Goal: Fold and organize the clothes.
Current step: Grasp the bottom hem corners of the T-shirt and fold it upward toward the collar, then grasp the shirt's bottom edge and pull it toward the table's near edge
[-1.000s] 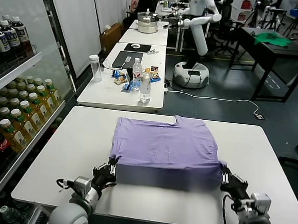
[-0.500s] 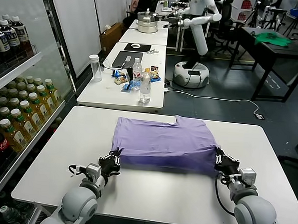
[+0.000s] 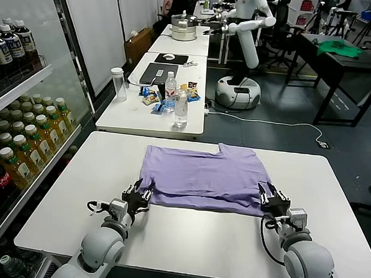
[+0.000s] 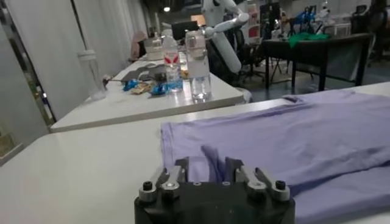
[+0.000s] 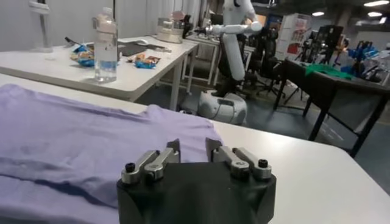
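The lavender t-shirt's far edge [image 3: 182, 150] is close to the table's far edge, so my left gripper and right gripper should pull the near corners [image 3: 152, 197] toward me before they fold the t-shirt.
The lavender t-shirt [image 3: 202, 174] lies folded on the white table [image 3: 199, 239], its near half doubled back over the far half. My left gripper [image 3: 138, 192] sits low at the fold's near left corner, jaws open, with a crease of fabric just beyond the fingertips in the left wrist view [image 4: 207, 167]. My right gripper [image 3: 271, 197] sits at the near right corner, jaws open, the shirt [image 5: 73, 134] lying ahead of it in the right wrist view [image 5: 193, 149]. No print shows on the shirt [image 4: 292, 140].
A second white table behind holds water bottles [image 3: 181, 107], a laptop [image 3: 159, 73], snacks and a clear cup [image 3: 118, 84]. A fridge shelf of bottles [image 3: 23, 143] stands at the left. A white robot [image 3: 244, 30] and a green cloth [image 3: 339, 47] on a dark table are far back.
Both grippers carried the shirt's raised near edge slightly away from me and laid it down at the near side. The raised fold has flattened, and the jaws now stand open at the fold's corners.
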`<state>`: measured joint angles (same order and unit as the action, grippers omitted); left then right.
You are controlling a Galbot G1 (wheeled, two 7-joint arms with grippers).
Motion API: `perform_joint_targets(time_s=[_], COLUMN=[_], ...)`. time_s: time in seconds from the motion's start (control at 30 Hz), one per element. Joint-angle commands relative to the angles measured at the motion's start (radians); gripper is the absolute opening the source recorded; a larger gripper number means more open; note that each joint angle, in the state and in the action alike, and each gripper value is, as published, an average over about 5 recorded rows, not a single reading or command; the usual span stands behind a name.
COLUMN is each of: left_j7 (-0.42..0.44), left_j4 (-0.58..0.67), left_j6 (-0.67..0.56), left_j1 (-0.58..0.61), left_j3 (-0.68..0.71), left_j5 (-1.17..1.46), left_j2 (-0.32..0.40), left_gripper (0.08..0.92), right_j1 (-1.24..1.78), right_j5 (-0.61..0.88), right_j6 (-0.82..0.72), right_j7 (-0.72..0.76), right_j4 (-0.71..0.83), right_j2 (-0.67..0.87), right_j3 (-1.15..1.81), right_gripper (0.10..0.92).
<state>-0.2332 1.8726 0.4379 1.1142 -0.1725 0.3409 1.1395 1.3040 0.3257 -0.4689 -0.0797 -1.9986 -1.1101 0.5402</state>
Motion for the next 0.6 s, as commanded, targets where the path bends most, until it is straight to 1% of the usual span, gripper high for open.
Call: perform_joint_targets(time_s=[0.03,0.17,0.23,0.3,0.4,0.6], left_j7=[-0.027,-0.050,-0.058,-0.063,-0.062,-0.061], left_j4=[-0.020,-0.076,-0.101,-0.118,-0.128,-0.132], left_j6=[0.016,0.025,0.025,0.025,0.029,0.040], left_j1=[0.051,0.011,-0.006,-0.015,-0.016,-0.014], left_j3=[-0.005,0.003,0.007,0.009,0.011,0.010], left_j5=[-0.004,0.005,0.007,0.012,0.020,0.047], left_j2=[0.039,0.055,0.060,0.062,0.061,0.065], left_gripper=[0.610,0.731,0.775,0.795,0.742,0.570], right_j1=[0.066,0.024,0.009,0.002,0.002,0.006], right_j5=[0.002,0.039,0.063,0.078,0.087,0.123], right_j6=[-0.028,-0.066,-0.076,-0.080,-0.080,-0.080], right_j7=[0.003,-0.011,-0.019,-0.022,-0.017,-0.012], right_j4=[0.029,0.097,0.120,0.136,0.145,0.143], right_j2=[-0.004,-0.018,-0.027,-0.034,-0.036,-0.031], right_j3=[0.063,0.033,0.017,0.004,-0.009,-0.011], right_gripper=[0.637,0.733,0.736,0.697,0.612,0.440])
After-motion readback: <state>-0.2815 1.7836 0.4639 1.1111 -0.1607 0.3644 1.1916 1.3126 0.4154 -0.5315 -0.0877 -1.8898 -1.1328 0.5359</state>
